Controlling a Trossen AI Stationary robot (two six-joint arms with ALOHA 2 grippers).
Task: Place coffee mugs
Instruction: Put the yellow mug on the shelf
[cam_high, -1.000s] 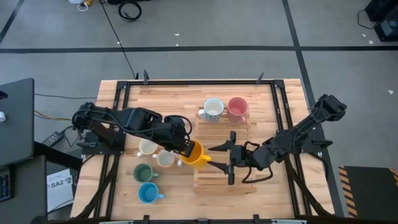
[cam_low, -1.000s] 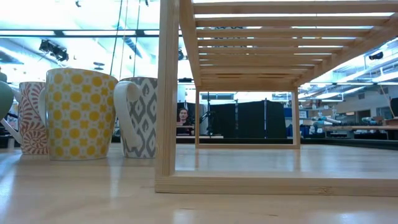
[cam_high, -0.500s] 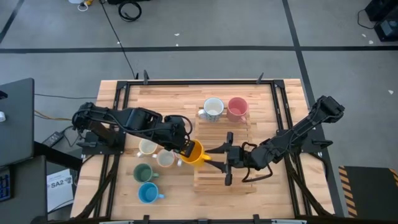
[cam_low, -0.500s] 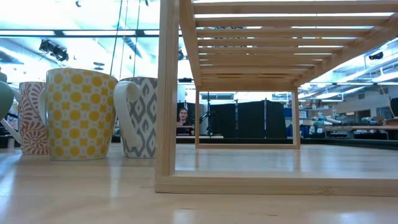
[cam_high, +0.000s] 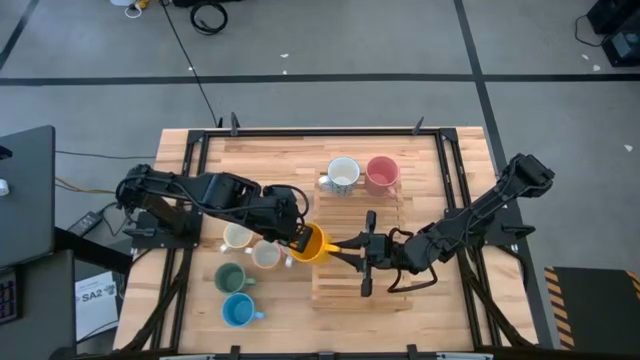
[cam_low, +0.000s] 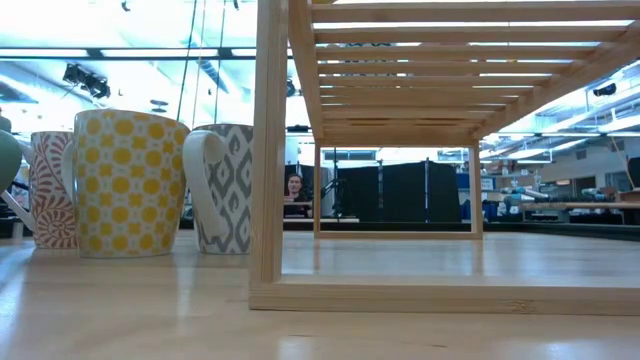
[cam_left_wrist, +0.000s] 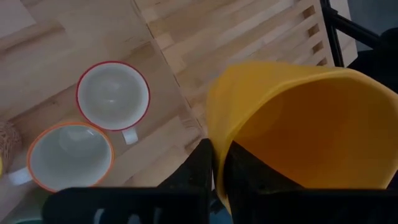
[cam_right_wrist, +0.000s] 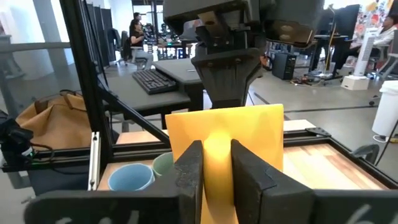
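Note:
I should open my left gripper, which is pinning the yellow-orange mug's rim (cam_high: 308, 240), and leave my right gripper, on the yellow-orange mug's handle, to put the mug down by the pink mug.
A yellow-orange mug (cam_high: 313, 243) hangs in the air over the left edge of the wooden slatted rack (cam_high: 385, 290), held between both grippers. My left gripper (cam_high: 299, 240) is shut on it from the left, and my right gripper (cam_high: 342, 245) from the right. A white mug (cam_high: 343, 175) and a pink mug (cam_high: 381, 174) stand on the rack's far end. On the table left of the rack stand a cream mug (cam_high: 237, 236), a white mug (cam_high: 265, 256), a green mug (cam_high: 231, 277) and a blue mug (cam_high: 238, 311). My left gripper holds the mug's wall at the rim (cam_left_wrist: 215, 134), one finger inside the mug and one outside. The fingers slant down from the table's left side. The mug is lifted clear and tilted. My right gripper has its two fingers (cam_right_wrist: 189, 165) closed on a narrow yellow part (cam_right_wrist: 216, 148) on the mug's right side, seemingly the handle. The fingers lie level and come from the table's right side.
In the low view, patterned mugs (cam_low: 130, 180) stand left of the rack's near post (cam_low: 270, 150), with open room under the rack. Black frame rails run along the table's left (cam_high: 185, 180) and right (cam_high: 455, 180) sides.
My right gripper has closed from wide open onto the mug's right side. The mug and my left gripper have kept still.

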